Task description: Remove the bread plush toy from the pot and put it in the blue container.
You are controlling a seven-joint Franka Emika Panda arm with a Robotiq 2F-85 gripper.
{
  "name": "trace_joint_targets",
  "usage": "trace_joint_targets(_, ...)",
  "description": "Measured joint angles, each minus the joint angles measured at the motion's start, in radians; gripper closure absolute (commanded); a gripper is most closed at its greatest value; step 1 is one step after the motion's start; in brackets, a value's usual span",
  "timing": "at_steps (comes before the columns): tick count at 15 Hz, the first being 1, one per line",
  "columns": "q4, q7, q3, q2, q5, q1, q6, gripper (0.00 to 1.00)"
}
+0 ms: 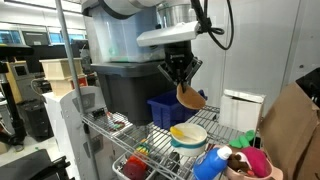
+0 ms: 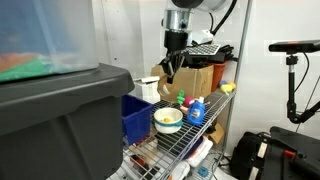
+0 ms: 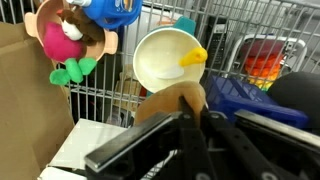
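My gripper has the bread plush toy (image 1: 190, 97) hanging clear above the pot. It should go on toward the open blue container (image 1: 168, 107) and let go of the toy inside it.
My gripper (image 1: 181, 80) is shut on the golden-brown bread plush toy (image 1: 190, 98) and holds it in the air above the wire shelf; both also show in an exterior view, the gripper (image 2: 170, 66) with the toy (image 2: 167, 77) hanging from it. In the wrist view the toy (image 3: 170, 103) sits between the black fingers (image 3: 192, 118). The pot (image 1: 187, 135) stands below, a yellow-handled spoon in it, yellowish inside; it shows too in an exterior view (image 2: 167, 119) and in the wrist view (image 3: 165, 58). The blue container (image 1: 163, 108) stands beside the pot, seen also in an exterior view (image 2: 137, 117) and the wrist view (image 3: 245, 100).
A big dark grey tote (image 1: 125, 90) stands behind the blue container and fills the foreground in an exterior view (image 2: 55, 125). A blue bottle (image 1: 208, 163), a pink bowl (image 1: 252, 163) and a toy figure (image 3: 75, 35) crowd the wire shelf (image 1: 150, 140). A cardboard box (image 2: 190, 80) stands behind.
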Motion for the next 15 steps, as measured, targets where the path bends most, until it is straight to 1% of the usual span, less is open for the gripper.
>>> trace_joint_targets(3,-0.013,-0.001,0.025,-0.018,0.003,0.007,0.0,0.98)
trace_joint_targets(9,-0.013,-0.02,0.089,-0.028,0.045,0.013,0.0,0.98)
trace_joint_targets(15,-0.002,-0.026,0.111,-0.016,0.06,0.032,0.0,0.98)
